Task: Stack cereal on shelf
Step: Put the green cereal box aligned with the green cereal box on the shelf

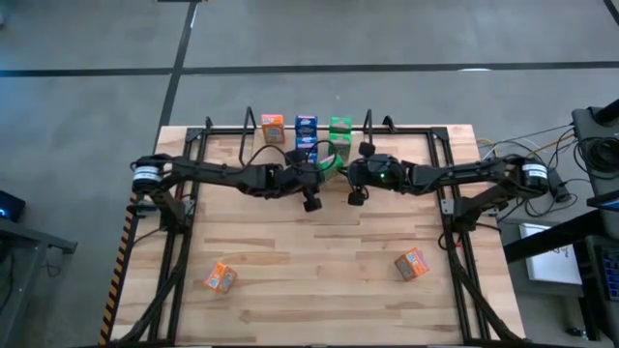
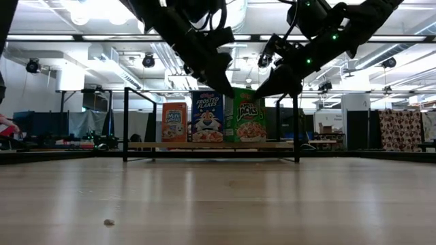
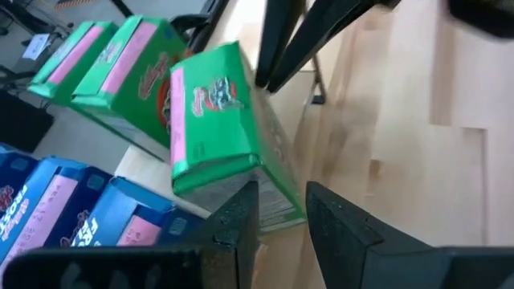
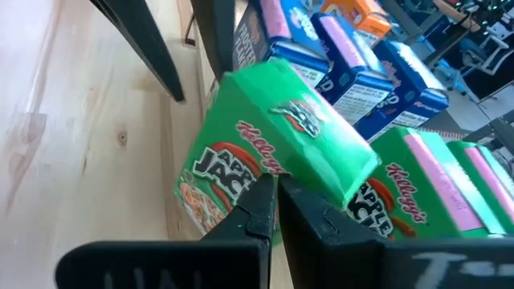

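Note:
My right gripper, now shut, should open, grip across the near box's top and turn it square, because the near green box stands crooked to the green box behind.
On the shelf at the table's far side stand orange, blue and green cereal boxes, with more blue and green ones beside them. One green box stands upright but askew at the shelf's near side. My left gripper is open by its upper corner. My right gripper is shut, with its tips at that box's printed front. In the high view the two grippers meet over the shelf's near edge. My left gripper's two fingers stand apart by the green box's upper corner, at its narrow grey printed side, not pinching it. The fingers come slanting down from the table's near left. The box is upright, turned askew to the other green boxes. My right gripper's shut fingertips lie in front of the box's printed face; whether they touch it I cannot tell.
Two orange boxes lie loose on the near half of the table, one at the left and one at the right. The shelf's black uprights flank the boxes. Bare wood lies between the shelf and the loose boxes.

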### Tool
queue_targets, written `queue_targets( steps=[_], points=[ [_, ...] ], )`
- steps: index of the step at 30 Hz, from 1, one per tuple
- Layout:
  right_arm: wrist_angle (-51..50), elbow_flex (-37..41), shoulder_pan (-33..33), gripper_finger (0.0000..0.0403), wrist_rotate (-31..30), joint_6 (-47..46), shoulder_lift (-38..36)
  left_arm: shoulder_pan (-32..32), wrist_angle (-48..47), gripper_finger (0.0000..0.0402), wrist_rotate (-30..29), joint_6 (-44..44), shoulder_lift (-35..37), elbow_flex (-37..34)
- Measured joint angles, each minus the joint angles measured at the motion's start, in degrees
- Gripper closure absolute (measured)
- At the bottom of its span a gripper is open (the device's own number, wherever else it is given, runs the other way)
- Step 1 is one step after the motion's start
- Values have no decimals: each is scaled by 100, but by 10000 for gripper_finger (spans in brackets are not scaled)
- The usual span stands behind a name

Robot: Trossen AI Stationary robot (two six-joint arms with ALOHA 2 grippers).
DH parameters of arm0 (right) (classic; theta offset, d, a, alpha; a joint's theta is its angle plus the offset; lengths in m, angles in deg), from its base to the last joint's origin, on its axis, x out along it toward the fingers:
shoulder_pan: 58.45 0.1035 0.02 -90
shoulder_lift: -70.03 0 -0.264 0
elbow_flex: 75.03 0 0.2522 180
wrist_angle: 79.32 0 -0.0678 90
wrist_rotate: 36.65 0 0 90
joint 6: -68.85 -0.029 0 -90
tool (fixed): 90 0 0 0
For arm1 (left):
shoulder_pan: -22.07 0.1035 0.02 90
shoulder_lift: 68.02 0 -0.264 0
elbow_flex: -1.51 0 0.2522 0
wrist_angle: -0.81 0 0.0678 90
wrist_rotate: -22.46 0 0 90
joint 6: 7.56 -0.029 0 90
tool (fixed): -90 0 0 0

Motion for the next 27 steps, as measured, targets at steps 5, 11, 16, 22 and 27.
queue_targets(
  steps=[5,11,16,22,27],
  points=[
    [-53,0,0,394,0,6,-137,88,16,313,-7,9,-109,0],
    [-266,-2,0,394,13,60,-394,92,70,313,-56,29,-115,2],
    [-1286,-505,-31,388,127,-109,-649,111,162,313,-151,31,-115,2],
    [-2867,-1590,-276,332,1673,-253,-595,116,178,313,-153,22,-115,2],
    [-3645,-2353,-544,254,2225,-22,-424,116,180,313,-153,18,-115,2]
  ],
)
